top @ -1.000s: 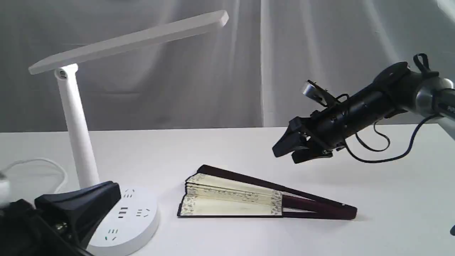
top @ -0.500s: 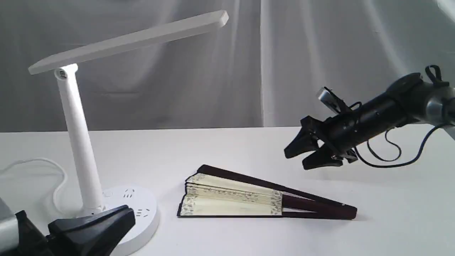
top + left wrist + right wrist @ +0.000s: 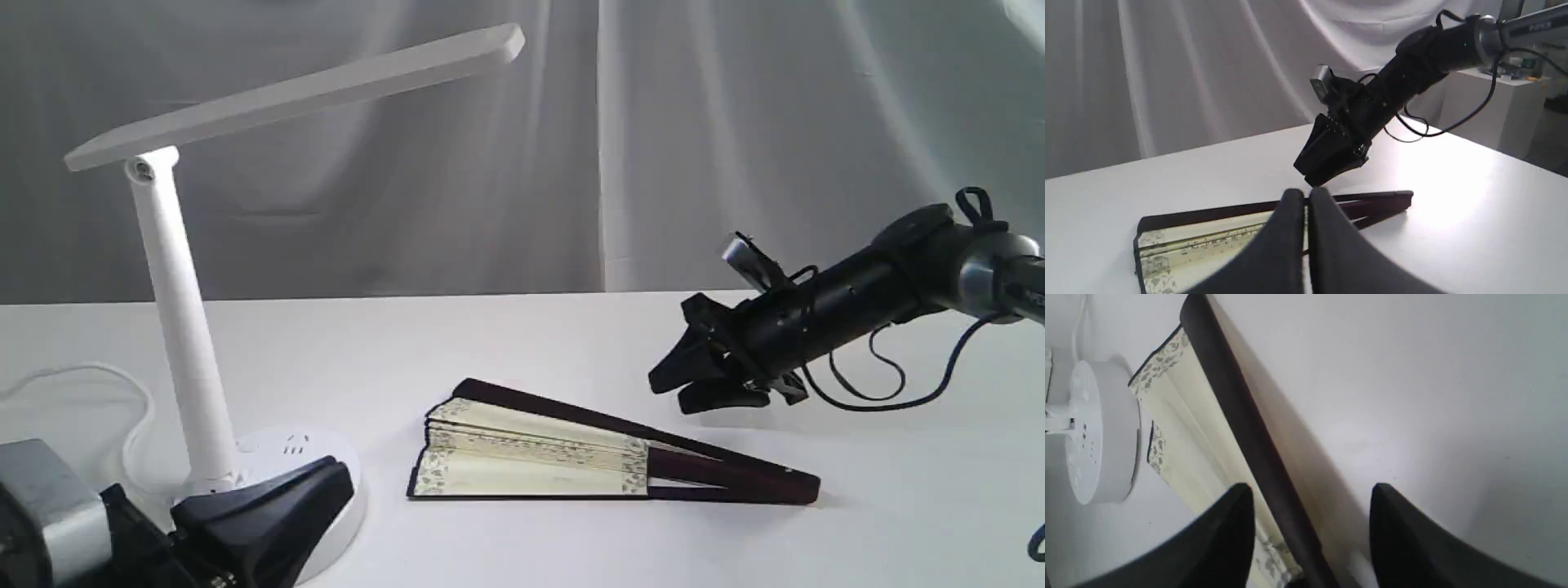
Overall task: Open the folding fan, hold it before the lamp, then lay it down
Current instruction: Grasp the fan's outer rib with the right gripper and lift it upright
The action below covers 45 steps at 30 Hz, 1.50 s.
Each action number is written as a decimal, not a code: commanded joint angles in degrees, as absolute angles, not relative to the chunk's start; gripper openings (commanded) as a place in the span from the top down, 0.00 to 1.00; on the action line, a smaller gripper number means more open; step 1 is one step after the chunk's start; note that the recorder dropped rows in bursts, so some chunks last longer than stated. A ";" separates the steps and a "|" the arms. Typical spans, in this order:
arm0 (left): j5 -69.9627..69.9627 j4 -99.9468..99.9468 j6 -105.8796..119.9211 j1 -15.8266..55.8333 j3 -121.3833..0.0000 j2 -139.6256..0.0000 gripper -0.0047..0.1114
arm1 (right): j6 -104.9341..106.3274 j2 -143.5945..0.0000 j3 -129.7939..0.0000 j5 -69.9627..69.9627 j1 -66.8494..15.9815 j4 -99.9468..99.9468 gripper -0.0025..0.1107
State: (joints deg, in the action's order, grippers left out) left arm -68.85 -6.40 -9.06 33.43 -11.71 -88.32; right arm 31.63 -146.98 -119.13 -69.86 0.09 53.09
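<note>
My right gripper is to lift the fan by the far guard stick (image 3: 632,428) first, because the fan lies flat on its near guard stick (image 3: 534,498). My left gripper should take the other guard stick after that.
The folding fan (image 3: 531,457) lies flat on the white table, spread only a little, with cream pleats and dark maroon guard sticks; it is also in the left wrist view (image 3: 1208,237) and the right wrist view (image 3: 1180,424). The lamp (image 3: 175,327) stands at the left, its bar head overhead and its round base (image 3: 1098,433) by the fan's wide end. My right gripper (image 3: 668,394) hovers above the fan's rib end, open and empty (image 3: 1310,490). My left gripper (image 3: 339,480) is low in front of the lamp base, shut on nothing (image 3: 1304,196).
The lamp's white cord (image 3: 98,384) loops on the table behind its base. A grey-white curtain (image 3: 735,147) hangs behind the table. Black cables (image 3: 890,384) dangle under my right arm. A white pedestal (image 3: 1486,106) stands beyond the table's right side.
My right gripper has dropped lower and drawn back to the right, its jaws narrowing. My left gripper has slid rightward in front of the lamp base. The fan has not moved.
</note>
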 commanded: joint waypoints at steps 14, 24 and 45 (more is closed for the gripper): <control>-69.96 -5.90 -9.14 33.83 -12.14 -89.66 0.95 | 34.52 -148.42 -119.12 -69.96 -2.82 47.61 0.64; -69.13 -3.14 -10.75 33.83 -12.14 -89.66 0.91 | 33.11 -148.42 -119.12 -69.96 -2.83 49.49 0.98; -68.61 -3.79 -13.08 33.83 -12.14 -89.66 0.74 | 34.07 -140.23 -111.39 -69.96 -1.66 74.34 0.98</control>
